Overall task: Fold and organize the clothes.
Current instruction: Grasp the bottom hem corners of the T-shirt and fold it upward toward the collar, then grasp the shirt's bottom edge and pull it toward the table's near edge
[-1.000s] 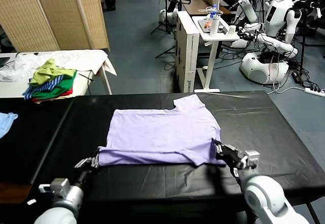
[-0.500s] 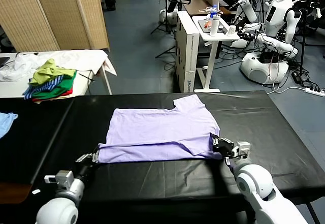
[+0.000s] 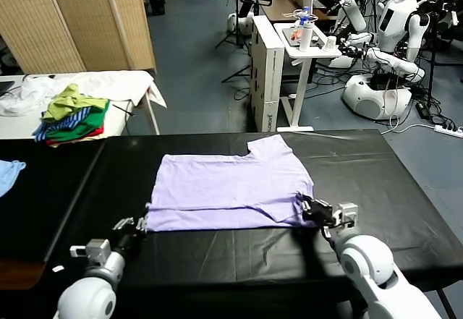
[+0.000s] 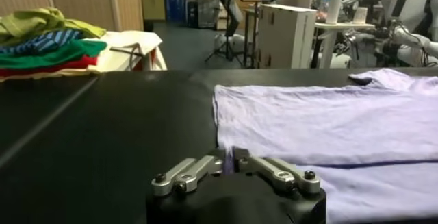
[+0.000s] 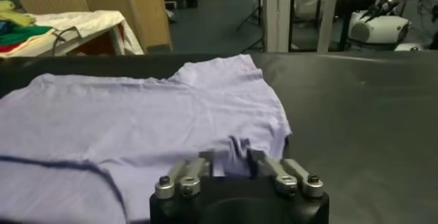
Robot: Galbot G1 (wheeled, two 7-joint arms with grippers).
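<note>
My right gripper's fingers are on both sides of a wrinkle of the sleeve past the T-shirt's near corner, so that gripper needs to move back and pinch that corner before both grippers pull.
The clothes are one pale lavender T-shirt (image 3: 228,189) lying flat on the black table (image 3: 376,167), with its near edge doubled over in a strip. My left gripper (image 3: 137,225) sits at the strip's near left corner. In the left wrist view my left gripper (image 4: 229,162) has its fingers pinched together on a sliver of the T-shirt (image 4: 328,116). My right gripper (image 3: 309,209) is at the near right corner. In the right wrist view my right gripper (image 5: 231,164) has its fingers parted, and a wrinkle of the T-shirt (image 5: 137,116) lies between them.
A pile of green, striped and red clothes (image 3: 71,116) rests on a white side table (image 3: 108,84) at the far left. A light blue cloth (image 3: 9,173) lies at the left edge. Beyond the table stand a white cart (image 3: 304,40) and other robots.
Both grippers have carried the shirt's near edge a little away from me, laying it flatter. The right gripper's fingers have parted.
</note>
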